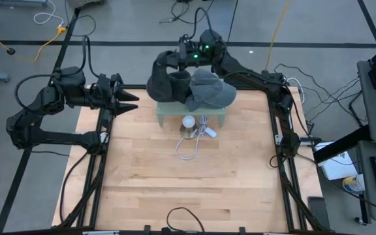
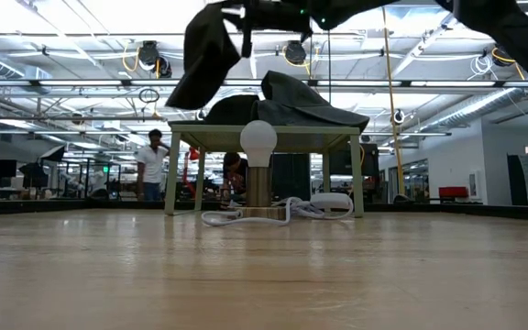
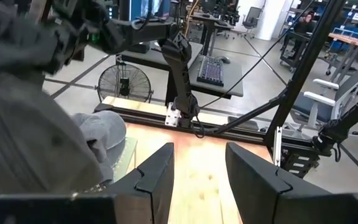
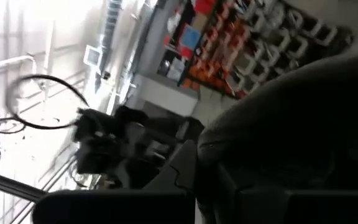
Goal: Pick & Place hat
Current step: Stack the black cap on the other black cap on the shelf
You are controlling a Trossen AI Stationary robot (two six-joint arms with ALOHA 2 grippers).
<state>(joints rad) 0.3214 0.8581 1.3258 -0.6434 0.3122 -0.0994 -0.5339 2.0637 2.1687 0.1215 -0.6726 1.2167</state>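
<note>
The dark hat hangs over the stand's end beside the grey hat, so the robot's right gripper should keep lowering it until it rests there, and then let go.
A dark hat hangs in the air over the far left corner of a small pale green stand, with my right gripper shut on it. In the right wrist view that hat fills the right side. A grey hat lies on top of the stand. My left gripper stands open at the table's far left, apart from both hats, with nothing between its fingers. My right gripper holds the dark hat by its upper edge, coming about level from the table's far right. The hat hangs slanting down below the fingers, clear of the stand. The gripper and the hat itself hide the exact place of contact.
A white bulb on a metal base stands in front of the stand, its white cord looped on the wooden table. Bare tabletop lies toward the near edge. People stand in the room beyond.
</note>
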